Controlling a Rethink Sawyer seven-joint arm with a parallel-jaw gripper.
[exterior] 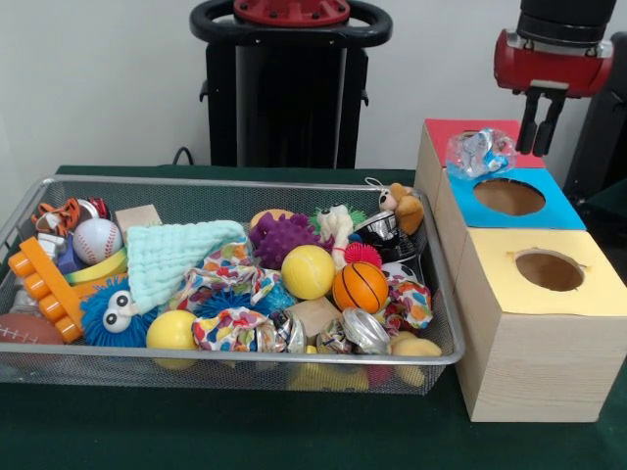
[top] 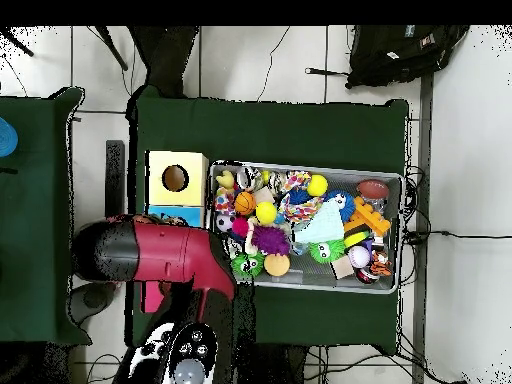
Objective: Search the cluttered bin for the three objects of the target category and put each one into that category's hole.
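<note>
The blue box's hole (exterior: 508,197) is about as wide as the crumpled wrapper (exterior: 481,154). The wrapper should fall all the way in when I carry it over.
A shiny crinkled clear-and-blue foil ball (exterior: 480,152) rests on top of the red box (exterior: 441,130), over its hole. My gripper (exterior: 542,125) hangs just above and to the right of it, open, with nothing between its black fingers. Two similar silvery crinkled balls (exterior: 364,329) (exterior: 285,331) lie near the front of the wire mesh bin (exterior: 235,360). In the overhead view the red arm (top: 160,255) hides the gripper and the red box.
The blue box (exterior: 549,211) and the yellow box (exterior: 598,294), each with a round hole, stand in a row in front of the red one. The bin (top: 390,285) is packed with balls, cloths, plush toys and an orange brick (exterior: 44,284).
</note>
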